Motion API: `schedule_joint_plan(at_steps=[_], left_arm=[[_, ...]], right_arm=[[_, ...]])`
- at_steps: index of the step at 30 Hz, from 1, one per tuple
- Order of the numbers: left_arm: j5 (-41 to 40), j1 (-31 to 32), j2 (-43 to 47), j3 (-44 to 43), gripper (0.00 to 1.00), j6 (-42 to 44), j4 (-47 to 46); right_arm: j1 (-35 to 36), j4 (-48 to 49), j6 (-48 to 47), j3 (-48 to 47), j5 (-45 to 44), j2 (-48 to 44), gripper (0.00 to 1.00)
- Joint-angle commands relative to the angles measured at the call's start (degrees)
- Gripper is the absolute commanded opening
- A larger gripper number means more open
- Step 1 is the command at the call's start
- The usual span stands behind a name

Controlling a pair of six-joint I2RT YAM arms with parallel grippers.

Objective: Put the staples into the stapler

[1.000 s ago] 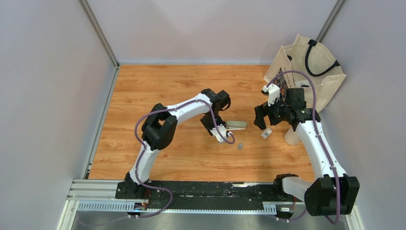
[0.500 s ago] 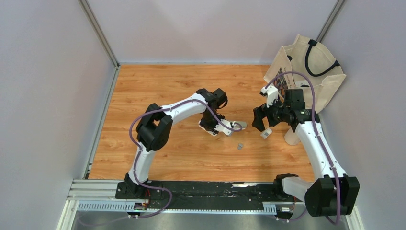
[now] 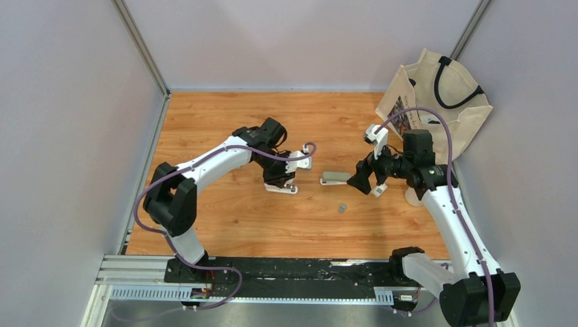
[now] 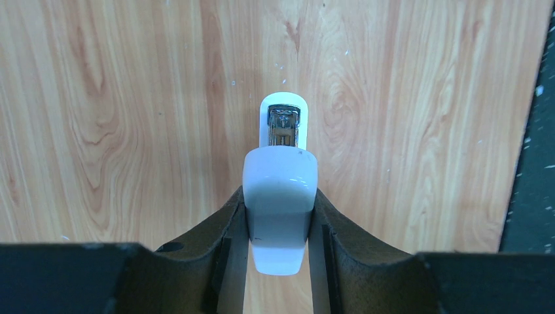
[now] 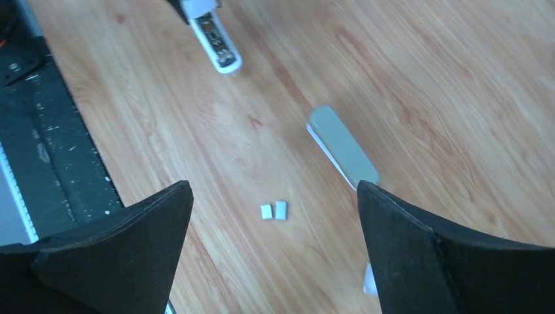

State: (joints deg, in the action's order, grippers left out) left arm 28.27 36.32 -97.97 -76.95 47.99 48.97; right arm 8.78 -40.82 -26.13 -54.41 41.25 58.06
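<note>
Only the stapler's top [image 4: 280, 173] is in my left gripper, and the stapler's base is free. My right gripper should grip the base's far end [image 3: 292, 190] tightly before the top swings open.
My left gripper [image 3: 281, 184] is shut on a small white stapler [image 4: 280, 190], and the metal magazine [image 4: 283, 127] shows at its far end. The stapler is held low over the wooden table [image 3: 225, 218], left of centre, and also shows in the right wrist view [image 5: 216, 42]. The staples [image 3: 341, 207] are tiny grey pieces lying on the wood, two side by side in the right wrist view [image 5: 274, 210]. My right gripper [image 3: 361, 182] is open and empty above them [image 5: 273, 190].
A flat grey-topped oblong piece [image 3: 335, 178] lies on the wood between the grippers and also shows in the right wrist view [image 5: 342, 145]. A small white object [image 3: 379, 189] sits by my right gripper. A canvas tote bag [image 3: 436, 95] leans at the back right. A black rail [image 3: 286, 269] runs along the near edge.
My left arm has swung left with the stapler, away from the grey piece, which stays put. My right gripper has moved left toward the grey piece and the staples.
</note>
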Motion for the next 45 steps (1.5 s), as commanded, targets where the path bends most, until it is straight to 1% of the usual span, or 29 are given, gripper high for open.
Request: schedule_joint_plan(at_steps=[1, 4, 8, 10, 12, 16, 19, 21, 26, 33, 37, 45], left_arm=[[13.1, -2.4, 6.2, 0.5, 0.0, -5.2, -2.3], [18.0, -2.6, 7.7, -0.5, 0.0, -2.9, 2.6], [23.1, -2.7, 7.5, -3.6, 0.0, 1.4, 11.7], [25.5, -3.0, 6.7, -5.2, 0.0, 6.0, 17.7], [27.5, -3.5, 6.0, -6.2, 0.0, 7.6, 20.5], [28.8, -4.3, 6.5, -5.5, 0.0, 6.6, 20.1], [28.3, -4.4, 8.1, -3.7, 0.0, 3.8, 16.5], [28.0, -4.3, 9.4, -2.5, 0.0, 1.6, 14.1], [27.9, -4.4, 11.0, -1.6, 0.0, -0.8, 12.0], [28.9, -4.4, 11.4, -0.8, 0.0, -2.5, 10.6], [28.1, -4.3, 11.8, -0.2, 0.0, -3.2, 9.7], [23.9, -4.4, 13.5, 2.7, 0.0, -10.5, 2.4]], right_arm=[[7.0, 9.2, -0.1, 1.0, 4.9, 0.3, 1.0], [11.4, 12.2, 0.1, -0.6, 6.6, 4.6, 1.0], [13.7, 15.7, 2.6, -5.3, 12.3, 12.7, 1.0], [14.9, 16.9, 3.1, -7.4, 13.2, 16.1, 0.99], [16.4, 18.1, 2.3, -8.3, 13.7, 18.8, 0.97], [19.7, 20.7, 2.1, -8.3, 13.0, 21.6, 0.93], [21.3, 21.5, 2.1, -8.1, 13.8, 22.9, 0.93], [22.5, 21.7, 2.5, -7.8, 13.9, 23.6, 0.91], [25.4, 23.4, 4.2, -7.4, 14.4, 26.0, 0.88], [28.1, 23.9, 4.9, -8.2, 13.9, 29.4, 0.91], [28.4, 22.9, 5.0, -8.3, 14.6, 29.4, 0.93], [29.5, 25.1, 7.8, -6.8, 11.2, 29.9, 0.92]])
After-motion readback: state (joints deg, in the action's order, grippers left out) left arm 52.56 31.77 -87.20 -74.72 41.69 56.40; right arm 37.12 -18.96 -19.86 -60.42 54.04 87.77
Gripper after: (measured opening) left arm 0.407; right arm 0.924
